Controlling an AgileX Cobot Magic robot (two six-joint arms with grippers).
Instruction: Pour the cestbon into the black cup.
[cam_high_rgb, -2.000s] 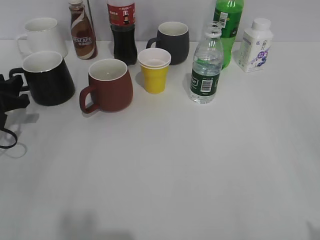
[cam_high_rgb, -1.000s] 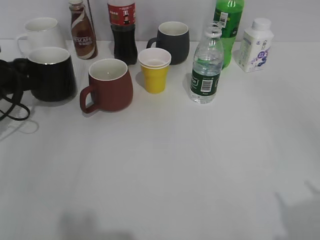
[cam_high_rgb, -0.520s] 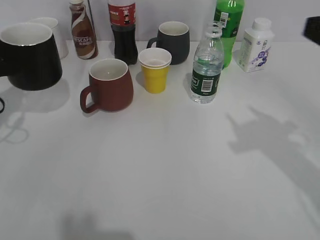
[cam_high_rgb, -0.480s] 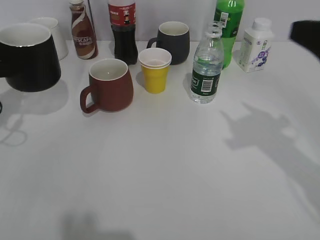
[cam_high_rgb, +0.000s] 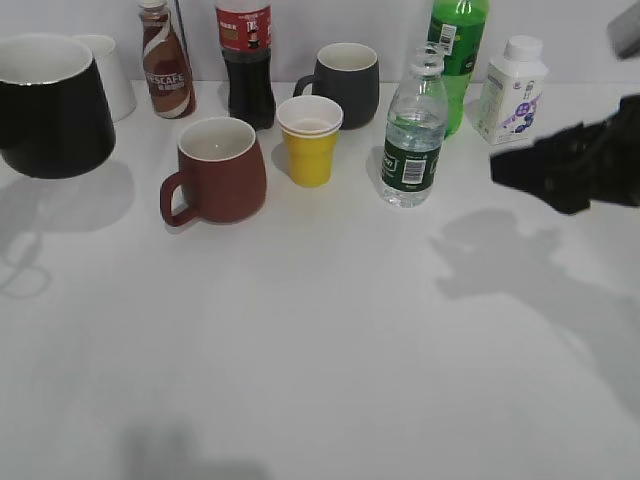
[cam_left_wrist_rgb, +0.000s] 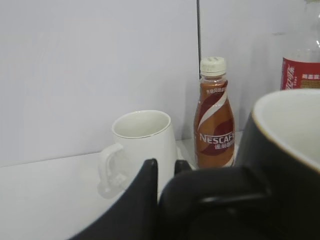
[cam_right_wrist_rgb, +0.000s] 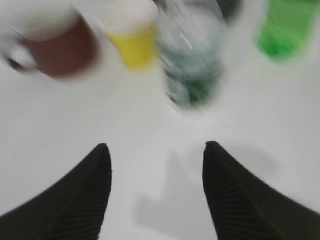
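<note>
The cestbon's clear opening (cam_high_rgb: 427, 55) is uncapped, so a thin stream of water will flow from the cestbon into the black cup when I tip it.
The cestbon (cam_high_rgb: 412, 130), a clear ribbed bottle with a dark green label, stands upright at mid-back; it shows blurred in the right wrist view (cam_right_wrist_rgb: 192, 55). The black cup (cam_high_rgb: 52, 108) hangs lifted above the table at the far left. My left gripper (cam_left_wrist_rgb: 167, 167) is shut on its loop handle (cam_left_wrist_rgb: 215, 192); the gripper itself is out of the exterior view. My right gripper (cam_high_rgb: 515, 170) is open and empty in the air, to the right of the cestbon and apart from it; its fingers (cam_right_wrist_rgb: 156, 152) frame bare table.
A brownish-red mug (cam_high_rgb: 215, 170), yellow paper cup (cam_high_rgb: 310, 138), dark grey mug (cam_high_rgb: 345, 82), cola bottle (cam_high_rgb: 245, 60), Nescafe bottle (cam_high_rgb: 165, 60), white mug (cam_high_rgb: 105, 72), green soda bottle (cam_high_rgb: 457, 50) and white milk bottle (cam_high_rgb: 512, 88) crowd the back. Bare table lies in front.
The black cup was gripped by its handle and lifted off the table to the upper left. My right arm has come in from the right toward the cestbon.
</note>
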